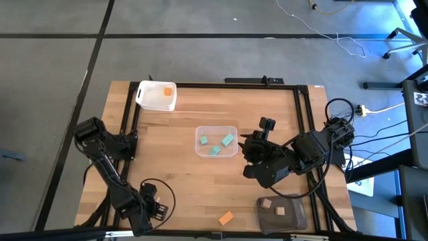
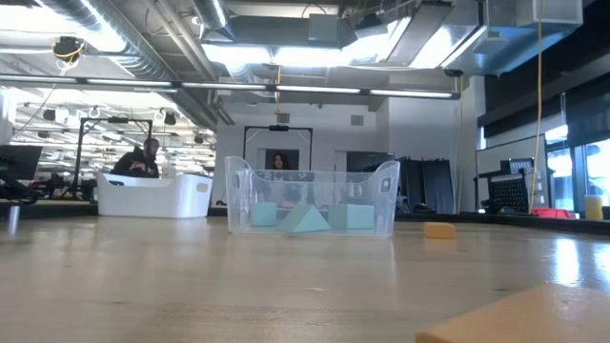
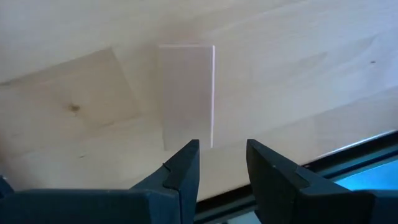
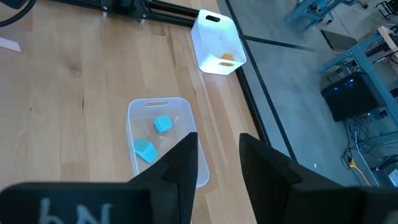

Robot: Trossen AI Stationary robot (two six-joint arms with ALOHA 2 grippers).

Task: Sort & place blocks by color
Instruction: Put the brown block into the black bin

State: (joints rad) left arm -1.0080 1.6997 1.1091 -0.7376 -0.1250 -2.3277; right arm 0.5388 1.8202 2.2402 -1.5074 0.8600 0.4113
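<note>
The left gripper's narrow opening is off the pale block's end [image 3: 185, 142], so the robot should spread the fingers wider and bring them around the pale block's middle [image 3: 188, 97].
Three teal blocks [image 1: 215, 144] lie in the clear tub [image 1: 199, 152] at mid-table, also seen in the low view [image 2: 307, 218] and the right wrist view [image 4: 145, 150]. One orange block [image 1: 167, 92] sits in the white tub [image 1: 148, 99] at the far left. Two tan blocks [image 1: 273, 207] lie in the dark grey tub [image 1: 297, 215] near the right front. A loose orange block [image 1: 226, 217] rests flat on the table near the front edge. My right gripper [image 1: 250, 146] is open, raised just right of the clear tub [image 4: 137, 112]. My left gripper [image 3: 222, 155] is open over a pale block at the front left.
A small orange-tan block [image 2: 439, 230] lies on the table right of the clear tub [image 2: 310, 195] in the low view. A pale rectangular block lies on the wood under my left gripper. People sit in the room beyond the table [image 2: 143, 157].
</note>
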